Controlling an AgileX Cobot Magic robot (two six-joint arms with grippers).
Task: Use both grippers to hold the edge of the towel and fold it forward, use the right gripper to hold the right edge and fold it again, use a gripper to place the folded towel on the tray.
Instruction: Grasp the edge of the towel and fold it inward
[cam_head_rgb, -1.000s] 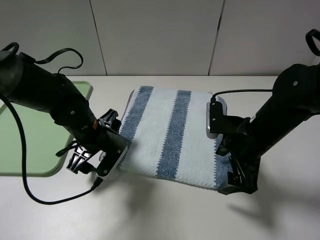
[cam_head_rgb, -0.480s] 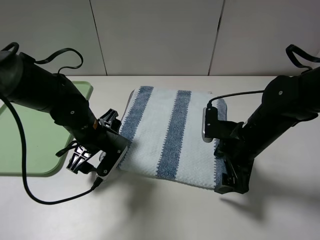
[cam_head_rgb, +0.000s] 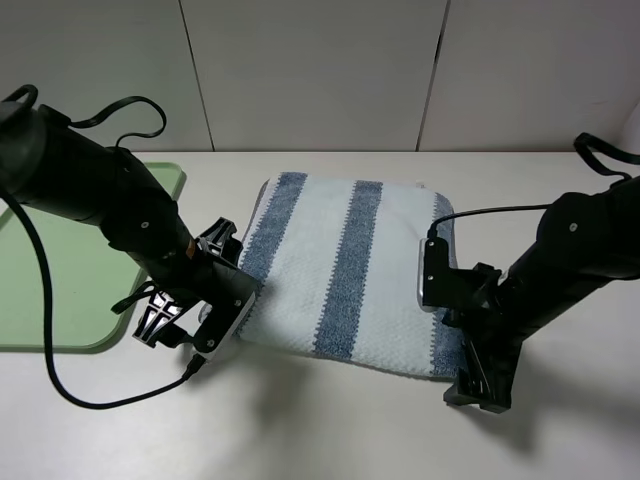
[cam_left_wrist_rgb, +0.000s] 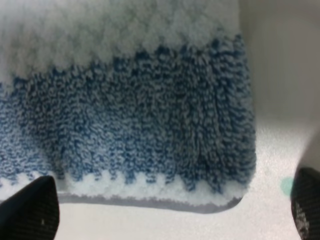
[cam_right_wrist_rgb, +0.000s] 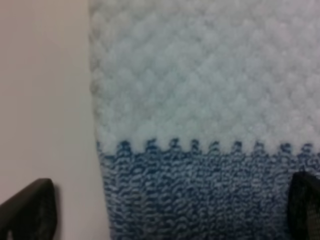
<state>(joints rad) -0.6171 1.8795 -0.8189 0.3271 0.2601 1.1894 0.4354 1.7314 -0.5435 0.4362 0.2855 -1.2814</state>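
Note:
The towel's front edge (cam_head_rgb: 335, 355) is thick and round like a fold, so I expect its layers to come up together and bend over when I raise it.
The towel (cam_head_rgb: 340, 265), pale with blue stripes, lies flat in the middle of the table, its thick rounded edge toward the front. My left gripper (cam_head_rgb: 176, 330) hangs open at its front left corner. In the left wrist view that blue corner of the towel (cam_left_wrist_rgb: 135, 125) sits between the spread fingertips (cam_left_wrist_rgb: 27, 210) of the left gripper (cam_left_wrist_rgb: 167, 212). My right gripper (cam_head_rgb: 480, 385) stands open low over the front right corner. The right wrist view shows the towel (cam_right_wrist_rgb: 200, 100) edge between the wide-apart fingers of the right gripper (cam_right_wrist_rgb: 165, 210). The light green tray (cam_head_rgb: 60, 270) lies at the far left.
Bare white table (cam_head_rgb: 320, 430) runs in front of the towel and to its right. A pale panelled wall (cam_head_rgb: 320, 70) closes off the back. The left arm's black cable (cam_head_rgb: 60, 385) trails over the table's front left and across the tray.
The right arm has sunk lower and swung outward, moving its gripper slightly right and toward the front at the towel's right corner. The left arm and the towel have stayed still.

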